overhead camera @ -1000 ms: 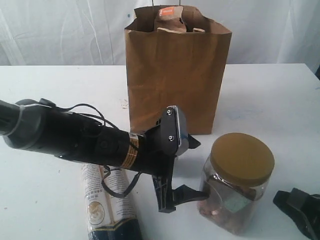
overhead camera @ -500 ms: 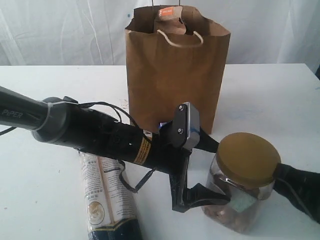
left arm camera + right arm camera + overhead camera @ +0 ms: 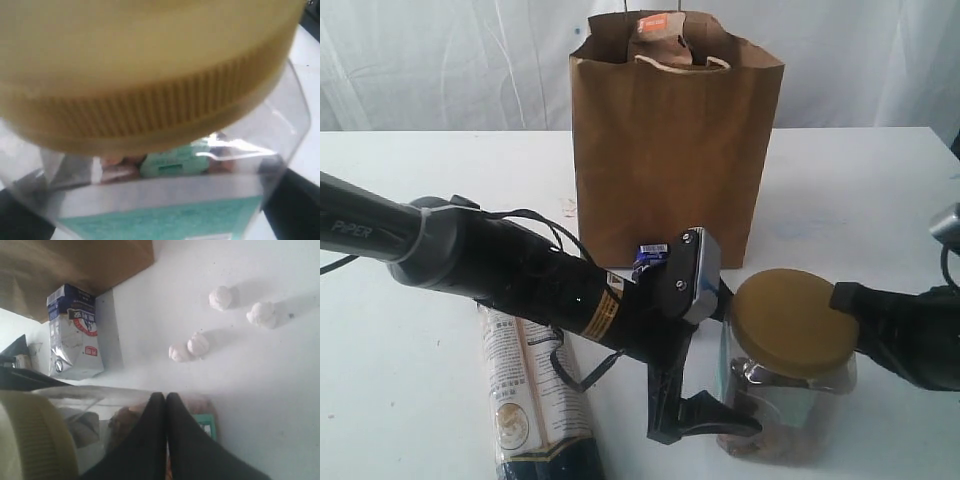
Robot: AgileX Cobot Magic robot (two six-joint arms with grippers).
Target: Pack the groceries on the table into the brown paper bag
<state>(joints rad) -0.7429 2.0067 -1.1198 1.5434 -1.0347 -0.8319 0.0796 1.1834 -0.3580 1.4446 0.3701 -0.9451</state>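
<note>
Next, I move my right gripper away from the jar's side [image 3: 842,385] before my left gripper lifts the jar into the bag [image 3: 708,35], because the jar is deep in my left gripper's fingers.
The yellow-lidded clear jar [image 3: 790,325] stands on the table [image 3: 860,190] in front of the brown paper bag [image 3: 670,150]. My left gripper [image 3: 725,355] is open, with one finger [image 3: 705,420] at the jar's near side and the other hidden behind it. In the left wrist view the jar [image 3: 150,75] fills the space between the jaws. My right gripper [image 3: 845,298] is shut, its tips [image 3: 166,397] against the jar's right side. The orange-labelled pouch [image 3: 658,30] sticks out of the bag. The blue-white carton [image 3: 75,335] lies on its side by the bag's foot. The cream-black packet [image 3: 535,400] lies under my left arm.
Several small white lumps [image 3: 222,297] lie on the table beyond the jar in the right wrist view. A white curtain [image 3: 440,60] hangs behind the table. My left arm [image 3: 490,270] stretches across the front left of the table.
My left gripper has moved right until its fingers straddle the jar. My right gripper came in from the lower right and reached the jar's lid edge. The jar shifted slightly left.
</note>
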